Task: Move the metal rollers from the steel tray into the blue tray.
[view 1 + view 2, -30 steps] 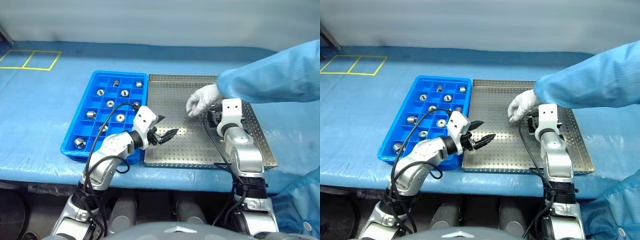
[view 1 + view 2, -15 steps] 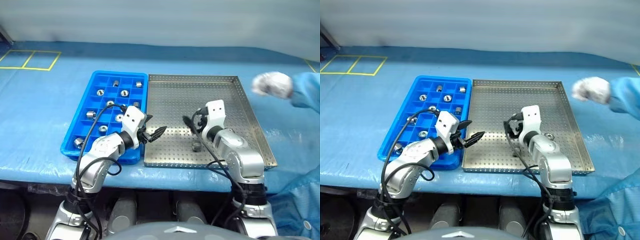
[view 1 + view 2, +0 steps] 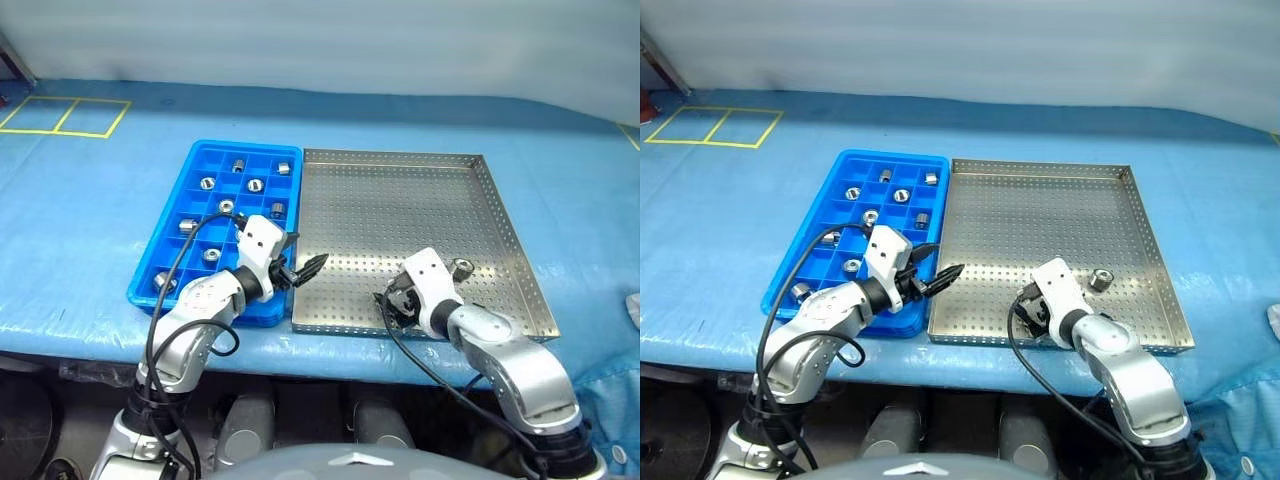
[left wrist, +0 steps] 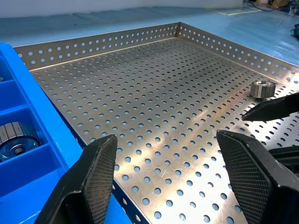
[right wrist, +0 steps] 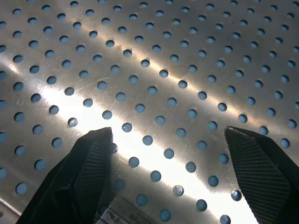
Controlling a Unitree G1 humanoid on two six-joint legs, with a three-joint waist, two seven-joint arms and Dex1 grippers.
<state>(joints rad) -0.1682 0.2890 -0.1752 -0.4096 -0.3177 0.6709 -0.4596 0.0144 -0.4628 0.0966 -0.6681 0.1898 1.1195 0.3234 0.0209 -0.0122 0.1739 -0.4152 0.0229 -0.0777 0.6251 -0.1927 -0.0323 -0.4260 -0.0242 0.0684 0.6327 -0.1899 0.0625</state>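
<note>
A metal roller is outside my right gripper's fingers, close to the steel tray's front rim. I should lift clear and turn my right gripper so that it faces the roller.
The steel tray lies right of centre, and one metal roller stands on its perforated floor near the right rim. The blue tray sits against its left side with several metal rollers in its compartments. My left gripper hovers over the seam between the two trays, open and empty. My right gripper is tipped down over the steel tray's front edge, to the left of the loose roller, and it is open with another metal roller partly in view between the fingers.
Both trays rest on a table under a blue sheet, with yellow tape squares at the far left. A person's white-gloved hand shows at the right edge, clear of the trays.
The person's gloved hand left the steel tray and withdrew to the right, leaving a roller behind. My right gripper pulled back to the tray's front edge and tipped down.
</note>
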